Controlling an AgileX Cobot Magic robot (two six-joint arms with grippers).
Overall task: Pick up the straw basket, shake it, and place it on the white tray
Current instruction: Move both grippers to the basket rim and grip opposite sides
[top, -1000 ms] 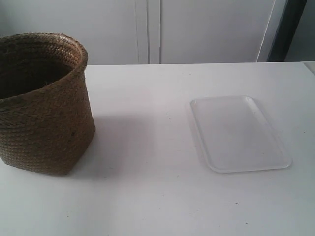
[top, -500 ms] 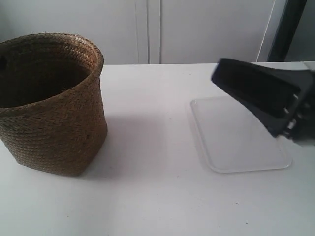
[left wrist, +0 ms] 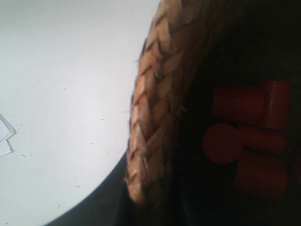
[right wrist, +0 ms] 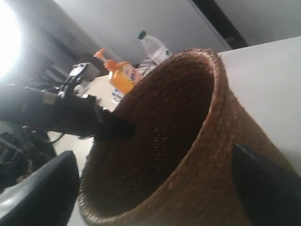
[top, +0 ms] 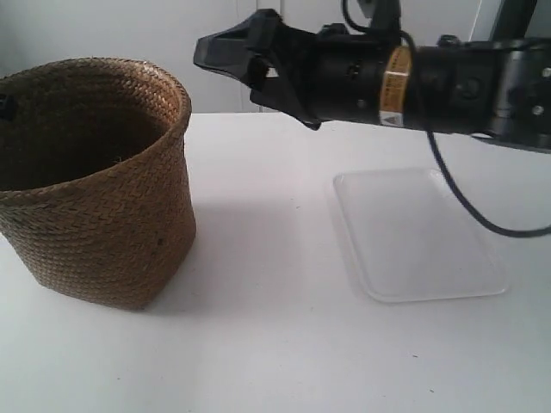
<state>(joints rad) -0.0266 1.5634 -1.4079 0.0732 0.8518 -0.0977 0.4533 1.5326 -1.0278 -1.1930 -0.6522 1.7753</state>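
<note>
My gripper will shake the straw basket [top: 99, 182]. The red cylinders should roll around but stay inside, because the basket's woven side [top: 120, 237] stands tall around its dark hollow.
The straw basket [top: 95, 198] stands on the white table at the exterior view's left, brown and woven with a braided rim. Several red cylinders [left wrist: 249, 136] lie on its dark bottom. My left gripper [left wrist: 146, 202] is shut on the rim's far left side, and shows as a dark tip [top: 4, 105] in the exterior view and at the rim [right wrist: 113, 129] in the right wrist view. My right gripper [top: 237, 64] hangs open in the air just right of the basket's rim, its fingers [right wrist: 42, 188] spread wide before the basket [right wrist: 197, 155]. The white tray [top: 422, 232] lies flat at the right.
The right arm's black body [top: 413, 82] stretches over the table above the tray's far end. An orange bottle [right wrist: 123, 77] and a clear bottle [right wrist: 153, 47] stand beyond the basket. White paper scraps [left wrist: 4, 136] lie on the table beside the basket.
The basket has slid a little to the right in the exterior view. The right arm has swung in from the right and now reaches across above the tray towards the basket.
</note>
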